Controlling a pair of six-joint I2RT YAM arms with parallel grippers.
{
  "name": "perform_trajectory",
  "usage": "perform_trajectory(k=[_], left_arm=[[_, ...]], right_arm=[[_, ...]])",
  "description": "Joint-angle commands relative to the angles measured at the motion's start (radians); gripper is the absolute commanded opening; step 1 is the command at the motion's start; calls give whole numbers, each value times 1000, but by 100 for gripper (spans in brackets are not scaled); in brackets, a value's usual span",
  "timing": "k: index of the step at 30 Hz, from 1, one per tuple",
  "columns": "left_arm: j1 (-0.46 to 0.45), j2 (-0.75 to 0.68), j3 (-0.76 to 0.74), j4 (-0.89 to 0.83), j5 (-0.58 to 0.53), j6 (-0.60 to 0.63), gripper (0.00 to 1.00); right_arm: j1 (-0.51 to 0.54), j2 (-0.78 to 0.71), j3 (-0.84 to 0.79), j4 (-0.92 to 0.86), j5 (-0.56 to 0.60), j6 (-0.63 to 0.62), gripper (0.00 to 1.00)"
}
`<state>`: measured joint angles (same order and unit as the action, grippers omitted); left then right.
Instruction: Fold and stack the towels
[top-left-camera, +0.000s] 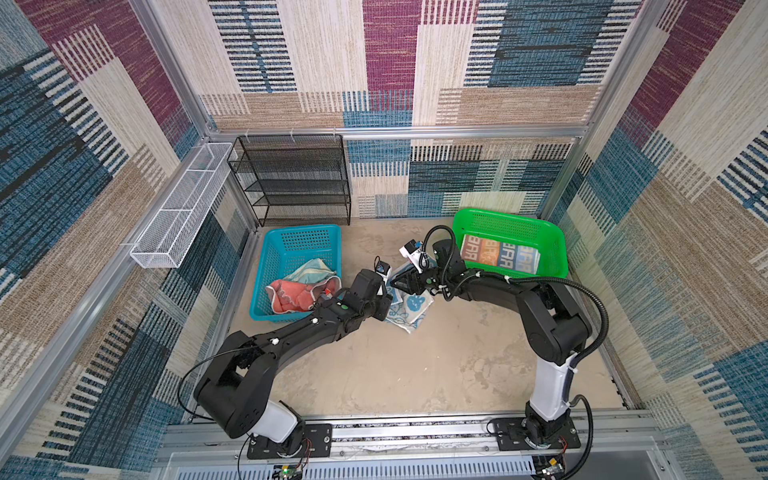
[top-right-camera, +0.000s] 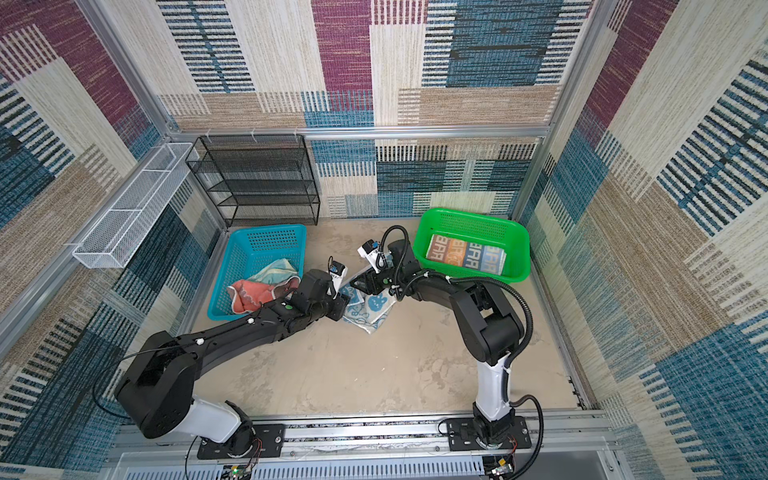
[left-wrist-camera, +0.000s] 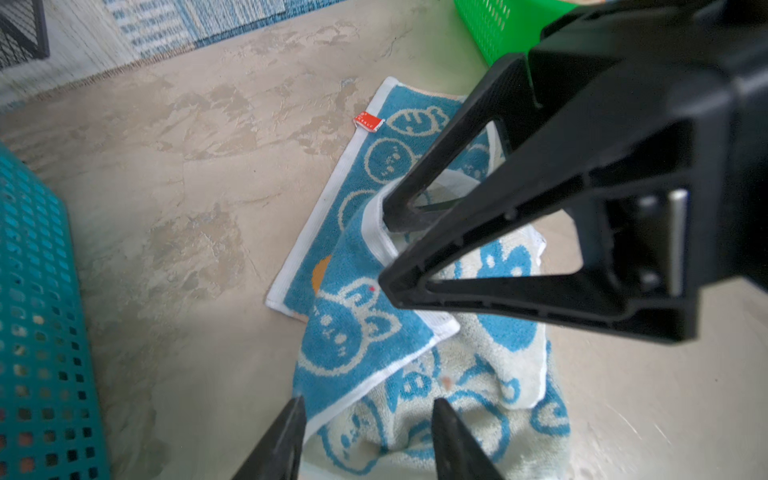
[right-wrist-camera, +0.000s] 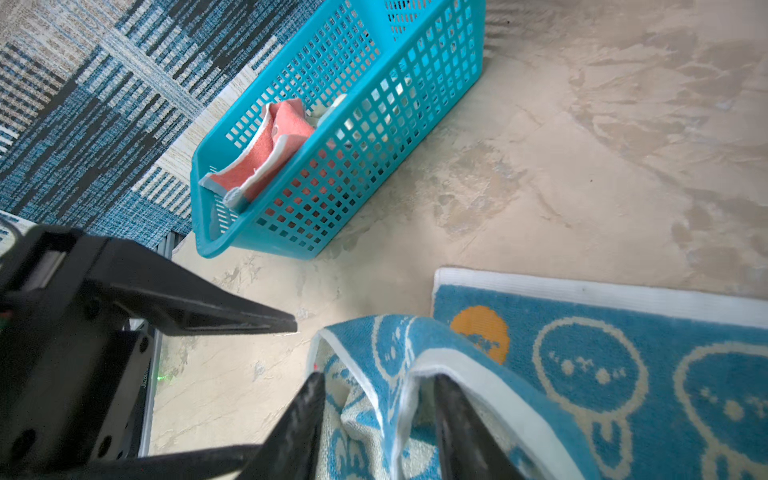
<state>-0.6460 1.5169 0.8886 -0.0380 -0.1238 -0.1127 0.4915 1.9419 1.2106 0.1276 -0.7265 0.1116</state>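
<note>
I should keep moving my left gripper forward while my right gripper stays open around the blue towel's white hem (left-wrist-camera: 374, 230), until the towel's raised flap (left-wrist-camera: 329, 368) is in the left gripper's open fingers, then close them.
A blue towel with white rabbit faces (top-left-camera: 411, 307) (top-right-camera: 370, 307) lies crumpled on the floor between both arms. My right gripper (right-wrist-camera: 379, 378) is open around a raised fold of it (right-wrist-camera: 415, 357), with its white hem between the fingers. The left wrist view shows the same hem draped at the right gripper (left-wrist-camera: 390, 245). My left gripper (left-wrist-camera: 368, 401) hovers open just over the towel's near part (left-wrist-camera: 353, 345), pinching nothing. A folded orange-and-blue lettered towel (top-left-camera: 498, 253) lies in the green basket (top-left-camera: 507, 216). A coral towel (top-left-camera: 291, 297) and a pale one (top-left-camera: 309, 270) lie bunched in the blue basket (top-left-camera: 291, 245).
A black mesh rack (top-left-camera: 299, 178) stands at the back left wall. A white wire tray (top-left-camera: 178, 216) hangs on the left wall. The blue basket (right-wrist-camera: 332, 124) sits close to the left arm's elbow side. Bare floor (top-left-camera: 415, 374) stretches toward the arm bases.
</note>
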Motion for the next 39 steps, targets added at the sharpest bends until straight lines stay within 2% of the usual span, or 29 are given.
perform_trajectory(k=[1,6,9,15,20,24,28,31,35,38,39], left_arm=[[0,29,12,74,29,-86,54],[-7,69,10,157,56,-180,54],[-19,92,9,194,35,-227,54],[-57,140,28,207,-59,-289,54],[-84,178,42,209,-187,-329,54],[-93,213,54,220,-246,-336,51],[-95,244,63,223,-281,-352,44],[-97,259,70,222,-295,-356,34],[-96,258,68,216,-311,-346,19],[-97,244,56,207,-331,-336,1],[-96,236,51,200,-341,-332,0]], right_arm=[[0,21,24,36,-22,46,45],[1,38,37,55,-40,80,45],[0,35,42,60,-58,91,45],[-1,30,49,50,-61,92,44],[-1,34,47,49,-67,95,44],[0,32,46,50,-66,97,44],[-1,27,41,54,-66,97,44],[-1,28,40,52,-65,96,44],[-1,30,37,54,-59,95,44],[-2,29,38,51,-51,94,44],[-4,30,38,50,-48,92,44]])
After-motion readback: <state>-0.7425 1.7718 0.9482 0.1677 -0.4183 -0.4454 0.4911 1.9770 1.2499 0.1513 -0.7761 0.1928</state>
